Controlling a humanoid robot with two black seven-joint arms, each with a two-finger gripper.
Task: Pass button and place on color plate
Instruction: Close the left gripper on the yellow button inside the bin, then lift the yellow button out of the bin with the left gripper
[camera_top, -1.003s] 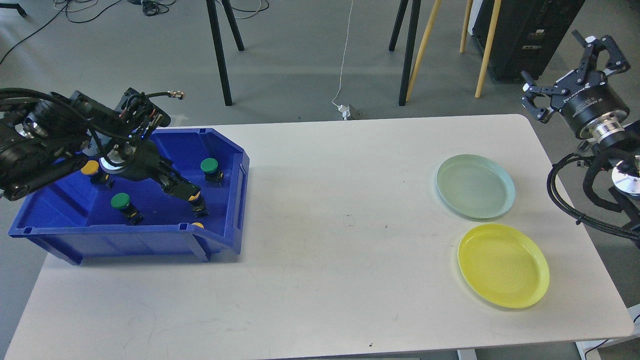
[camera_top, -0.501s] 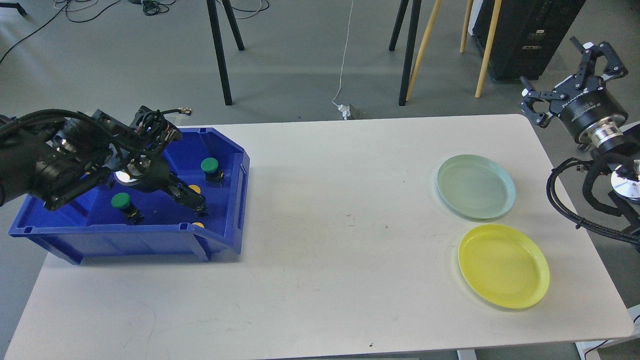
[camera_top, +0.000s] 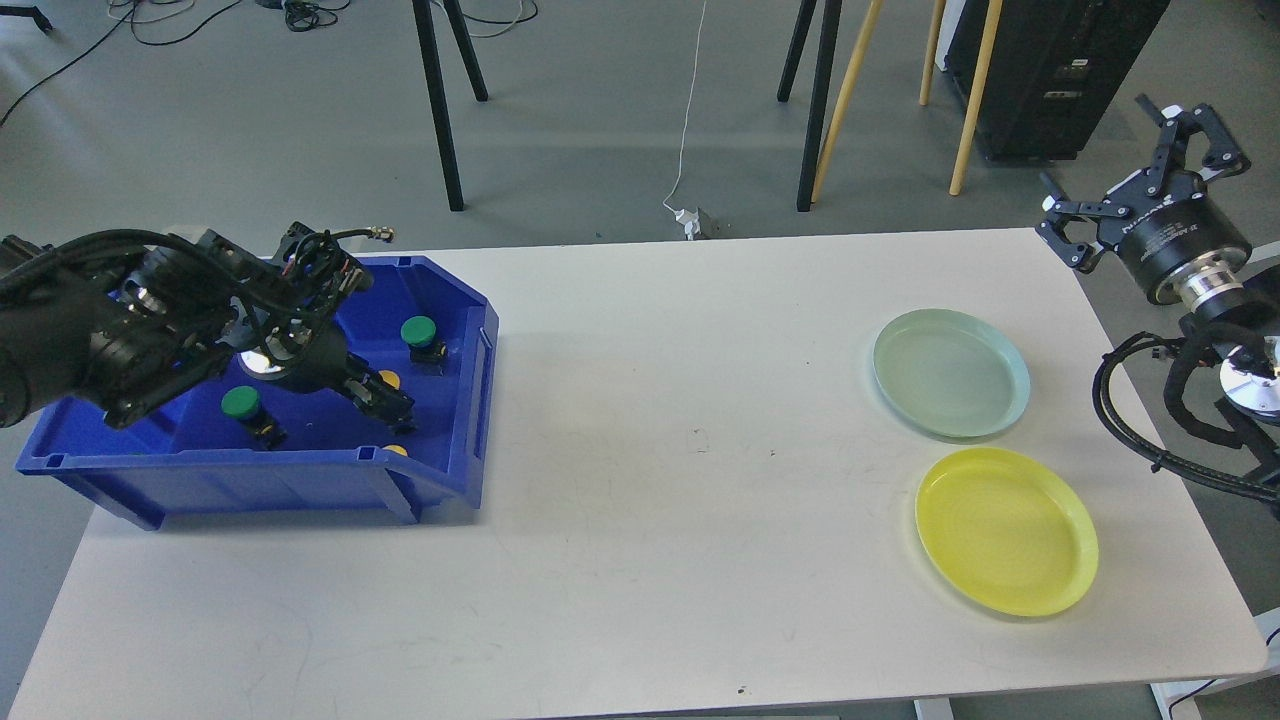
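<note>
The green caps sit on top of long dark bodies (camera_top: 265, 430), so the yellow-capped button (camera_top: 390, 379) should lie on its side when I put it on the yellow plate.
A blue bin (camera_top: 440, 478) on the table's left holds several push buttons. Two have green caps, one at the back (camera_top: 419, 330) and one at the left (camera_top: 241, 402). One yellow cap (camera_top: 388, 379) lies in the middle, and another (camera_top: 396, 450) peeks over the front wall. My left gripper (camera_top: 388, 402) reaches down into the bin, its dark fingers right at the middle yellow button; I cannot tell whether they grip it. My right gripper (camera_top: 1140, 165) is open and empty, held up beyond the table's right edge. A pale green plate (camera_top: 951, 372) and a yellow plate (camera_top: 1006, 530) lie at the right.
The white table (camera_top: 650, 500) carries only the bin and the two plates. Black and wooden stand legs (camera_top: 820, 110) and a black cabinet (camera_top: 1050, 70) stand on the floor behind it. My right arm's cables (camera_top: 1150, 430) hang by the right edge.
My left arm has shifted right and lower into the bin, and now hides the yellow button at the back left. Its fingers stay by the middle yellow button. The right gripper barely moved.
</note>
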